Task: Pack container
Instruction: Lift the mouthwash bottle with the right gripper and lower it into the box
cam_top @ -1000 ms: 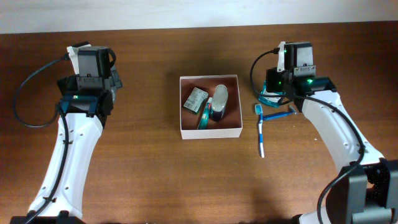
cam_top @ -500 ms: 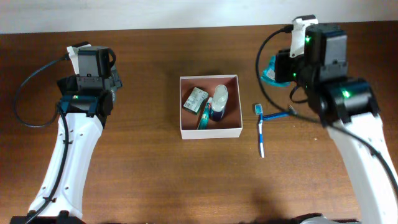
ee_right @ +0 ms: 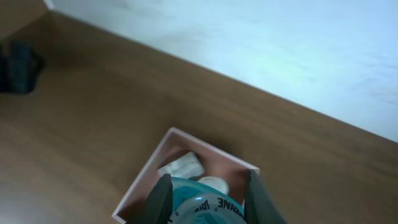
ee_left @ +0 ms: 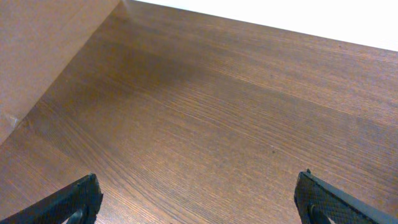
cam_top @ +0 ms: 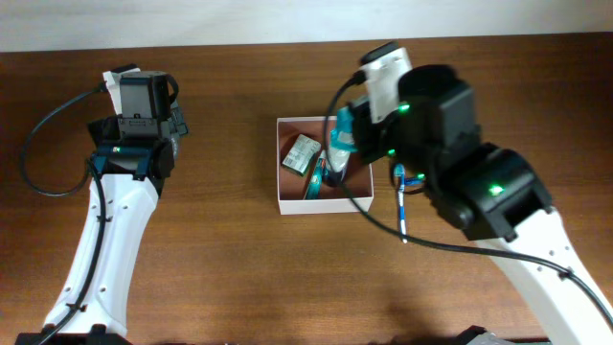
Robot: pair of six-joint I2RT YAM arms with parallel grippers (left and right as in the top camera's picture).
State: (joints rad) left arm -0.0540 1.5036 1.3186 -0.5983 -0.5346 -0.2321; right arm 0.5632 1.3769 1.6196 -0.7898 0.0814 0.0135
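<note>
My right gripper is holding the teal bottle [cam_top: 342, 130] above the container's rim, and the container's near corner [cam_top: 291, 188] beside the tube is open. The gripper should keep going down there and let go inside.
The container [cam_top: 287, 205], a square white box with a reddish-brown inside, sits mid-table. In it lie a silvery-green wrapped bar of soap [cam_top: 301, 153] and a white-capped tube [cam_top: 324, 172]. My right gripper [cam_top: 342, 134] hangs above the box's right half, shut on a teal bottle [cam_top: 339, 123]. In the right wrist view the teal bottle [ee_right: 208, 202] fills the gap between the fingers [ee_right: 160, 198], with the container [ee_right: 143, 177] below. My left gripper [ee_left: 200, 202] stands open over bare wood at the far left, holding nothing.
A blue-and-white toothbrush [cam_top: 402, 209] lies on the table just right of the box, partly under my right arm. A blue item [cam_top: 412, 182] beside it is mostly hidden. The back wall [ee_right: 249, 43] is close behind the table.
My right arm has lifted the teal bottle from the right side of the table and carried it left, over the container. The left arm has not moved.
</note>
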